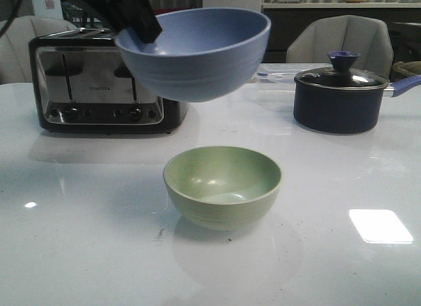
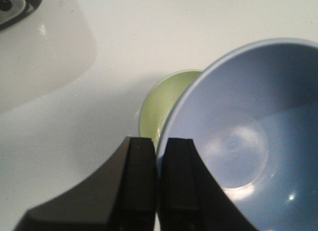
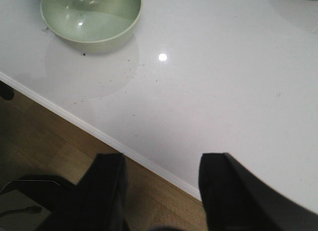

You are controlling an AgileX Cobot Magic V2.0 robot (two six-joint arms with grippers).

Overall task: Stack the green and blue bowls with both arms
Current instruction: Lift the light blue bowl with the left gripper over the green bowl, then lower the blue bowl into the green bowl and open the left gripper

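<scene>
I can see the blue bowl's open side (image 1: 212,32) up above the empty green bowl (image 1: 223,179), so I should keep lowering the blue bowl with my left gripper until its base sits inside, then let go.
The blue bowl (image 1: 197,52) hangs in the air above the table, tilted, its rim pinched by my left gripper (image 1: 146,31). In the left wrist view the gripper (image 2: 160,146) is shut on the blue bowl's rim (image 2: 248,141), with the green bowl (image 2: 164,104) below and partly hidden. The green bowl (image 1: 222,185) stands upright and empty on the white table, below and slightly right of the blue bowl. It also shows in the right wrist view (image 3: 91,17). My right gripper (image 3: 161,164) is open and empty over the table's front edge, well away from the green bowl.
A chrome toaster (image 1: 99,82) stands at the back left. A dark lidded saucepan (image 1: 342,95) stands at the back right. The white table edge (image 3: 124,149) and wooden floor (image 3: 59,151) show under the right gripper. Chairs stand behind the table.
</scene>
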